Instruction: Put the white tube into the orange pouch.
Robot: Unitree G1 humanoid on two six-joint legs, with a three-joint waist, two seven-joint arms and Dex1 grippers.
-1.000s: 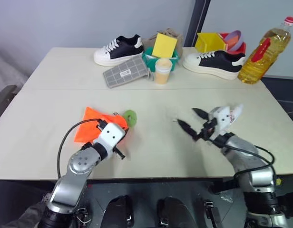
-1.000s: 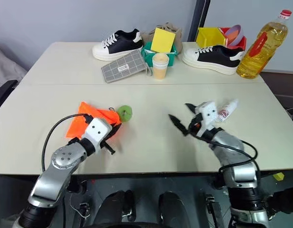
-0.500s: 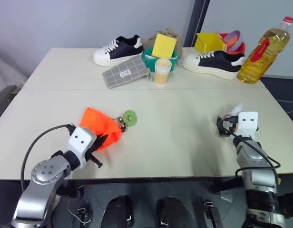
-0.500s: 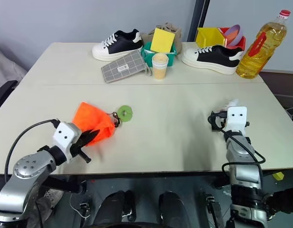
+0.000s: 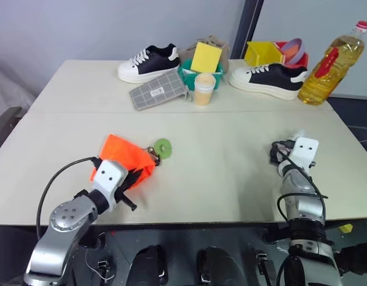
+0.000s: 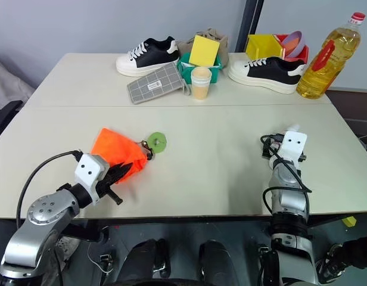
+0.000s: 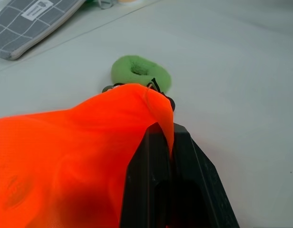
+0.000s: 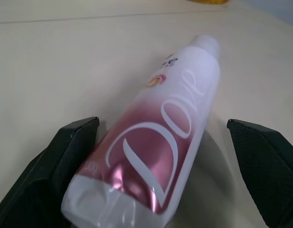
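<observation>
I can see a dark cord (image 5: 151,151) looping between the green disc tag (image 5: 163,148) and the orange pouch, so the cord will come out straight when I pull the tag.
The orange pouch (image 5: 124,156) lies on the near left of the table, its green disc tag (image 5: 163,145) beside it. My left gripper (image 7: 166,135) is shut on the pouch's edge, and the fabric (image 7: 75,156) drapes up over its fingers. The white tube (image 8: 175,118), pink toward its near end, lies flat on the table at the near right. My right gripper (image 8: 165,137) is open and level, one finger (image 8: 73,142) on each side of the tube. From the head, my right hand (image 6: 285,149) hides most of the tube; its tip (image 6: 294,127) pokes out.
Along the table's far edge stand two black-and-white shoes (image 5: 148,62) (image 5: 270,77), a grey checked pouch (image 5: 156,92), a teal basket (image 5: 200,70) with a yellow card, a cup (image 5: 204,89), coloured bins (image 5: 279,52) and a yellow oil bottle (image 5: 332,62).
My right hand has swung right and dropped toward the table, so its open fingers now straddle the tube. My left arm shifted left, keeping its hold on the pouch's edge.
</observation>
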